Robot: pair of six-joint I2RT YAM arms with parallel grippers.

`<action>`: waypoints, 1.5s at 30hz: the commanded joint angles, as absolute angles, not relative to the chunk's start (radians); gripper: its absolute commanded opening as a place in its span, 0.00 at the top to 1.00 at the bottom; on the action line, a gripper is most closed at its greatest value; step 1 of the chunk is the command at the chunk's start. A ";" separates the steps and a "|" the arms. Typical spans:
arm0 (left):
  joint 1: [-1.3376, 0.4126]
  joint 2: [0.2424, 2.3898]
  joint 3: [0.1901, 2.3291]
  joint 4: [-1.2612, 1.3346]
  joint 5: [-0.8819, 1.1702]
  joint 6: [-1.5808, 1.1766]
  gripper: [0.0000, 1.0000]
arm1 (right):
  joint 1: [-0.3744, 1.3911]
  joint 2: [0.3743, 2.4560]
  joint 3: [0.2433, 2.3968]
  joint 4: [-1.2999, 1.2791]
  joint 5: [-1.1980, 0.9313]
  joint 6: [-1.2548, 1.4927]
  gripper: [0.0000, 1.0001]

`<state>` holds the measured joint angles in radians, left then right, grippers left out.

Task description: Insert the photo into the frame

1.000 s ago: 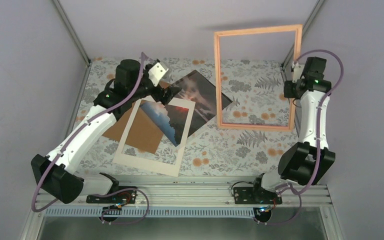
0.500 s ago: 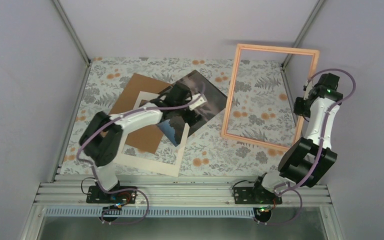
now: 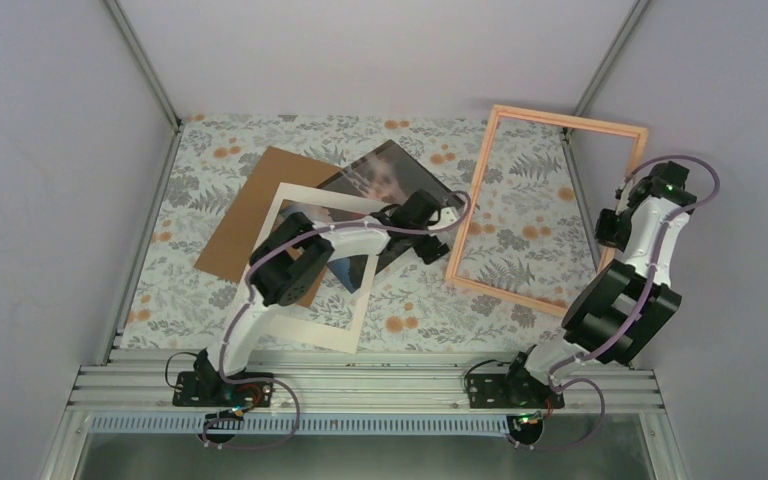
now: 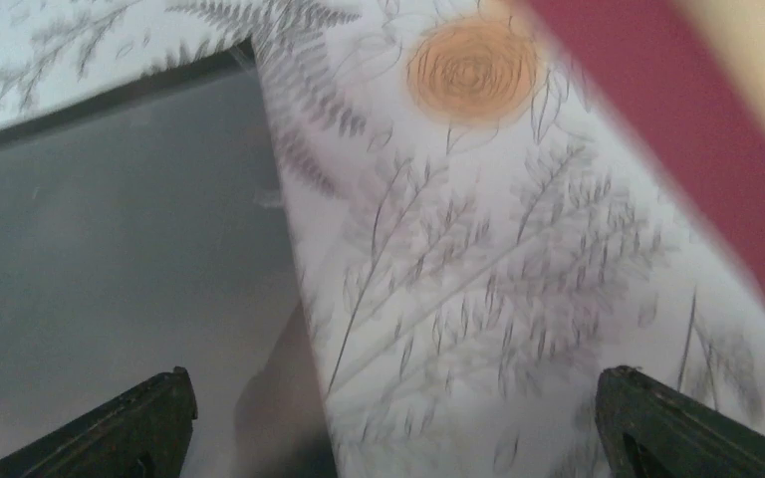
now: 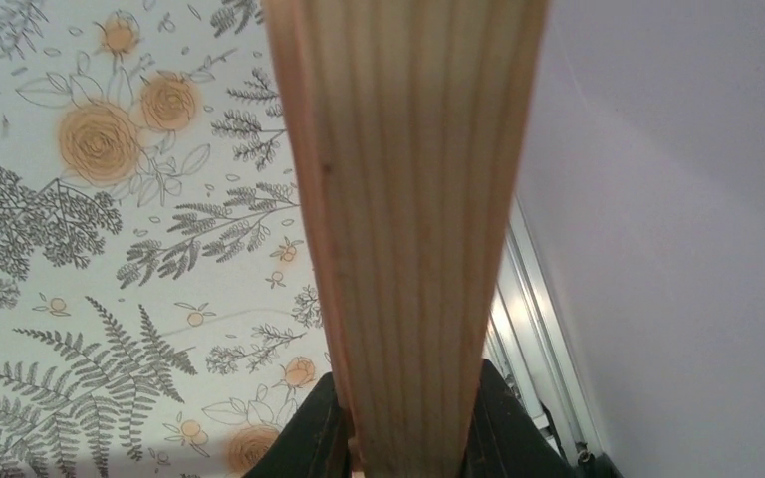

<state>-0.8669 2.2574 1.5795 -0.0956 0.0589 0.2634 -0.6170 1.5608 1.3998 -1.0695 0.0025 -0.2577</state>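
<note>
The frame (image 3: 535, 205) has clear flowered table inside, so my right gripper should keep lowering the frame beside the photo (image 3: 485, 240) and let go once the frame lies flat.
The photo (image 3: 388, 176) lies dark and glossy on the flowered table, partly under the white card mat. In the left wrist view its grey surface (image 4: 110, 249) fills the left. My left gripper (image 3: 440, 224) hangs low over the photo's right edge, open and empty; that edge runs between its fingers (image 4: 388, 438). The frame (image 3: 474, 193), with a pink border, is tilted up at the right. My right gripper (image 3: 612, 226) is shut on the frame's right side. In the right wrist view the frame's wooden edge (image 5: 408, 199) runs up between the gripper's (image 5: 408, 433) fingers.
A white card mat (image 3: 298, 323) with a window lies front left, over a brown board (image 3: 248, 215) and the photo's lower corner. The frame's pink edge (image 4: 677, 129) crosses the upper right of the left wrist view. The right wall stands near the right arm.
My left arm has swung from the back left across the photo to its right edge. My right arm has carried the frame to the right and tilted it.
</note>
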 commanded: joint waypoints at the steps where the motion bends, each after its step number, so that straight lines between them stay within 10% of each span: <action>1: -0.903 2.371 1.719 -0.098 -0.089 0.221 0.00 | -0.631 1.572 1.425 -1.071 0.006 -0.286 0.97; 45: -0.586 2.229 1.476 -0.279 -0.384 -0.004 0.07 | -0.326 2.021 1.393 -0.845 -0.210 -0.107 0.96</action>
